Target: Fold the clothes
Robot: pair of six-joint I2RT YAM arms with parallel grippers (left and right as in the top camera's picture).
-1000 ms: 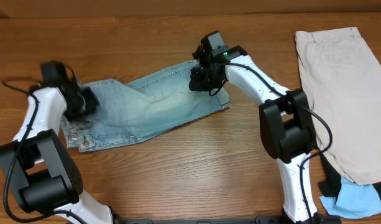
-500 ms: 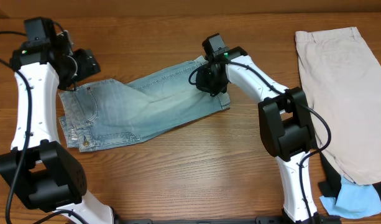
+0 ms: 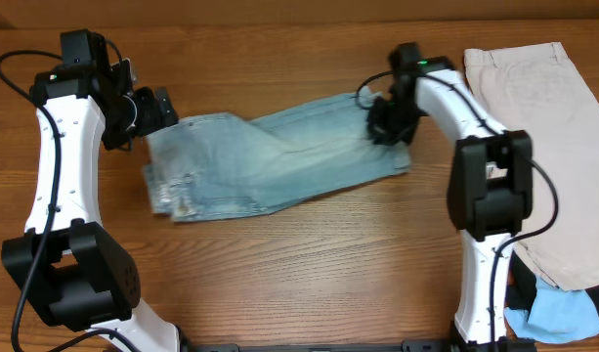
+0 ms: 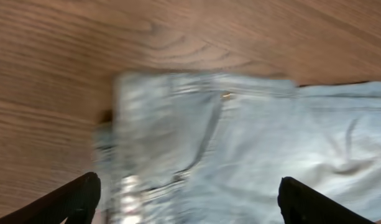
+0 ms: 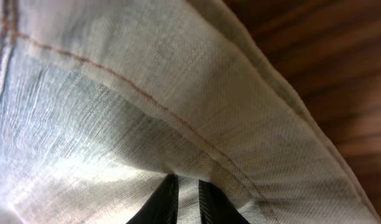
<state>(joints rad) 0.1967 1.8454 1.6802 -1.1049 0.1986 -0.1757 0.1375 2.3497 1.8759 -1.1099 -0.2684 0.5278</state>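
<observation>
I expect the shorts' waist point(image 4: 133, 121) to open wide between its layers when I lift it, because a second denim edge point(image 4: 104, 138) sticks out under the waist end.
The light-blue denim shorts point(image 3: 279, 161) lie flat across the middle of the table, waist end to the left. My left gripper point(image 3: 154, 112) hovers at their upper-left corner, open. In the left wrist view its dark fingertips point(image 4: 78, 198) stand wide apart over the blurred denim shorts point(image 4: 240, 137), holding nothing. My right gripper point(image 3: 387, 125) is on the right end of the shorts, near the hem. In the right wrist view its gripper point(image 5: 187, 202) is shut on a pinched fold of the denim point(image 5: 146, 112).
Beige shorts point(image 3: 538, 147) are spread at the right edge of the table. A black garment point(image 3: 519, 293) and a pale-blue one point(image 3: 563, 313) lie at the front right corner. Bare wooden tabletop point(image 3: 279, 264) lies in front of the denim.
My left gripper let go of the waist end, opened wide and rose toward the back. My right gripper has dragged the shorts to the right.
</observation>
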